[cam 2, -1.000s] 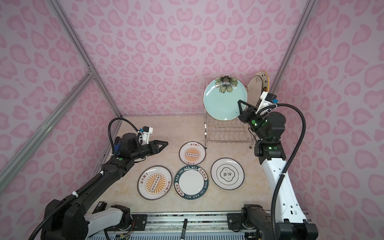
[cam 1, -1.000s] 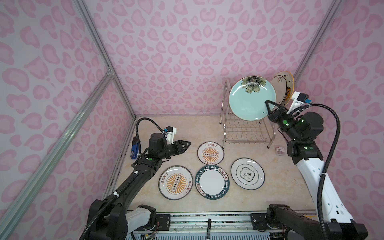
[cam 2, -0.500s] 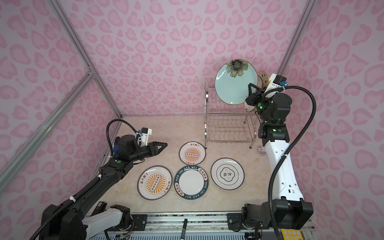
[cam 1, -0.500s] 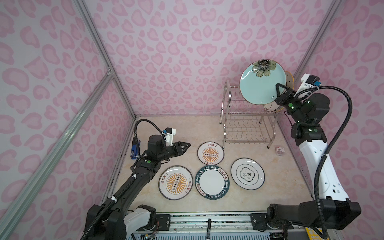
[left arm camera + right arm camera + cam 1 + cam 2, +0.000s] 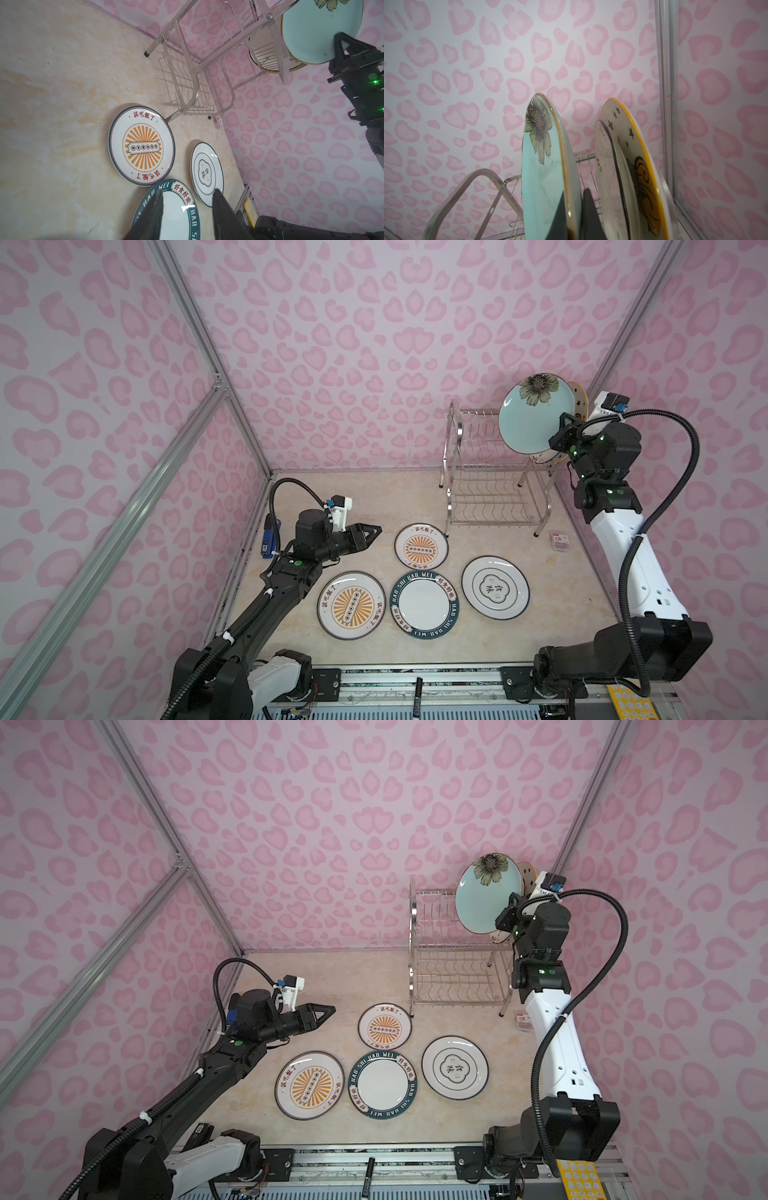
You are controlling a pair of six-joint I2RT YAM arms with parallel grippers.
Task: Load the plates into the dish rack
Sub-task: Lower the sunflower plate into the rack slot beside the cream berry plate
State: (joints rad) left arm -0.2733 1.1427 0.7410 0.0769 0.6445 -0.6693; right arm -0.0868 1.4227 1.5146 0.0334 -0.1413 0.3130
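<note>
The pale blue flower plate [image 5: 532, 420] is at a slant across the dish rack's slots, so the robot's right gripper should first turn it parallel to the cream floral plate [image 5: 608, 180] and then lower it.
My right gripper [image 5: 575, 193] is shut on the rim of the pale blue flower plate [image 5: 534, 414], holding it upright over the right end of the dish rack's [image 5: 478, 472] upper tier. Just beyond it stand a cream floral plate [image 5: 608, 166] and the star plate with orange rim [image 5: 633, 145] in the rack. Flat on the table lie a small sunburst plate [image 5: 421, 549], a larger sunburst plate [image 5: 352, 605], the dark-teal lettered plate [image 5: 424, 605] and the white emblem plate [image 5: 495, 588]. My left gripper [image 5: 376, 531] hovers open and empty, left of the small sunburst plate.
A small white and red box [image 5: 559, 540] lies on the table by the rack's right foot. A blue device [image 5: 270, 537] sits by the left wall. A black marker [image 5: 417, 695] rests on the front rail. Pink walls close in on three sides.
My right arm has carried the blue plate rightward, from in front of the rack's middle to beside the two racked plates. The left arm has barely moved.
</note>
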